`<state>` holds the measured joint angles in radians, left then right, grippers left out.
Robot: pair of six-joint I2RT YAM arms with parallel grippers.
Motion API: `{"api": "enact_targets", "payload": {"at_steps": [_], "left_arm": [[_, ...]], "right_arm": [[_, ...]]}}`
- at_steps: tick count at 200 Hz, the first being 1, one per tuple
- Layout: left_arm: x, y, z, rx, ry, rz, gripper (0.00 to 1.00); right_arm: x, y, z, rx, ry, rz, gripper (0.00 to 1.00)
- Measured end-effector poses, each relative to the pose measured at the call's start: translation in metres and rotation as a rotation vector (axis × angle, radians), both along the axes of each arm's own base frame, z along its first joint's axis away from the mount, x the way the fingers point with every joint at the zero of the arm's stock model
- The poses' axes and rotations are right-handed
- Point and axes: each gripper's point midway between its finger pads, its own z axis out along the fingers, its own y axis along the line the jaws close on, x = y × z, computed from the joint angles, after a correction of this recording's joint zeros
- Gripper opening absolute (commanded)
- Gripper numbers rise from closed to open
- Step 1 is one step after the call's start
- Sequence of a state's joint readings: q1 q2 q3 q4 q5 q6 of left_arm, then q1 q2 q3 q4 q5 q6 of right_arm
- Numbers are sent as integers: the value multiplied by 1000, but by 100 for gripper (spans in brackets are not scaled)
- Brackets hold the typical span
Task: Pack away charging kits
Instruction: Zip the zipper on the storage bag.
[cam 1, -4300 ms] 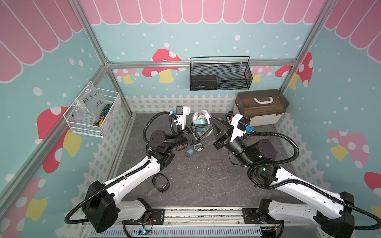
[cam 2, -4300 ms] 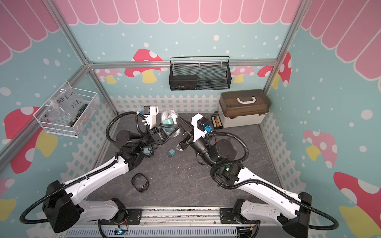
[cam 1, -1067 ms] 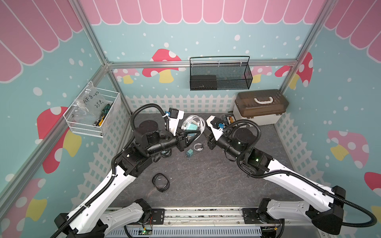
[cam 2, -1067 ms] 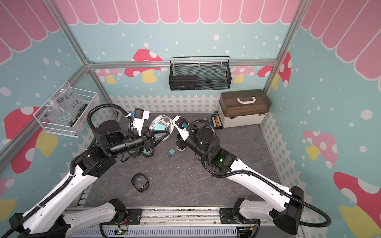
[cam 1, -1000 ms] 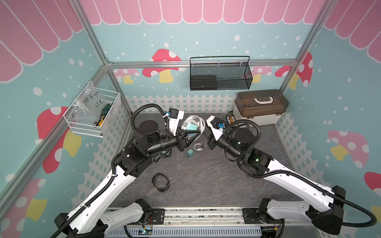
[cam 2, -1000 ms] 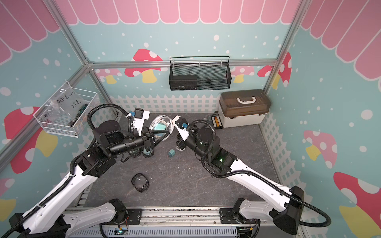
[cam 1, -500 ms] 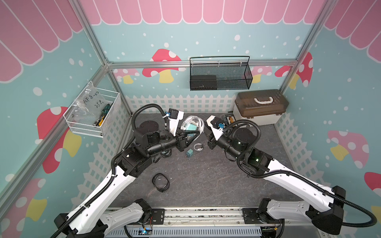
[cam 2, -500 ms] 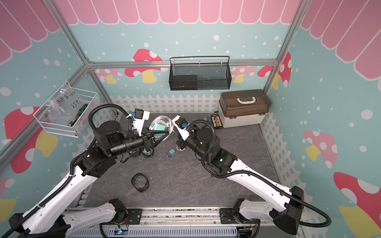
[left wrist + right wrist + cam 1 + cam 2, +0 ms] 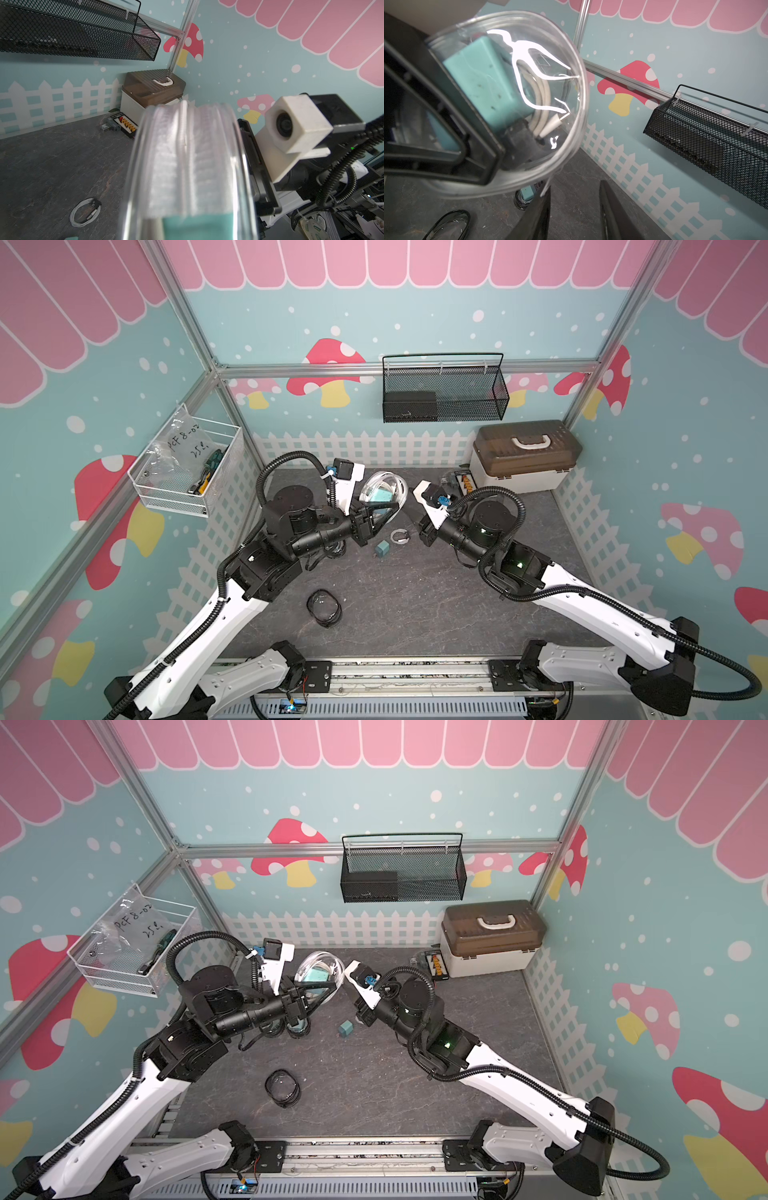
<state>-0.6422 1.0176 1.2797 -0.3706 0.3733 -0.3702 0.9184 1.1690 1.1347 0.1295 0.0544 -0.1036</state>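
My right gripper should move closer to the pouch's rim before it closes both fingers around the pouch's small tab (image 9: 546,188), because the tab touches only one finger of that gripper.
My left gripper (image 9: 384,509) is shut on a clear oval pouch (image 9: 382,492) and holds it above the table's back middle. Inside the pouch lie a teal charger (image 9: 483,83) and a coiled white cable (image 9: 542,93). The pouch fills the lower middle of the left wrist view, hiding the left jaws. My right gripper (image 9: 575,185) stands open just right of the pouch, with the pouch's small tab touching one finger. On the table a loose teal charger (image 9: 382,548) and a coiled white cable (image 9: 400,536) lie below the pouch. An empty black-rimmed pouch (image 9: 324,608) lies nearer the front.
Two filled black-rimmed pouches (image 9: 297,1027) sit under the left arm. A beige box with a brown lid (image 9: 523,460) and a black board with orange connectors (image 9: 461,485) stand at the back right. A black mesh basket (image 9: 444,393) hangs on the back wall, a white wire basket (image 9: 187,472) on the left wall.
Over the last second the right jaws have spread apart beside the pouch. The left gripper has moved the pouch a little to the left.
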Motion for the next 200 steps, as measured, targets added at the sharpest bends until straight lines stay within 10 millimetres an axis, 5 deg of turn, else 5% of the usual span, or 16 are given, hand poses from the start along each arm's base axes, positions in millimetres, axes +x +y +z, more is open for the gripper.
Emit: {"api": "enact_targets", "payload": {"at_steps": [84, 139, 200], "left_arm": [[2, 0, -1, 4, 2, 9, 0], [6, 2, -1, 6, 0, 33, 0], [6, 2, -1, 6, 0, 33, 0]], "right_arm": [[3, 7, 7, 16, 10, 12, 39], [0, 14, 1, 8, 26, 50, 53], [8, 12, 3, 24, 37, 5, 35]]}}
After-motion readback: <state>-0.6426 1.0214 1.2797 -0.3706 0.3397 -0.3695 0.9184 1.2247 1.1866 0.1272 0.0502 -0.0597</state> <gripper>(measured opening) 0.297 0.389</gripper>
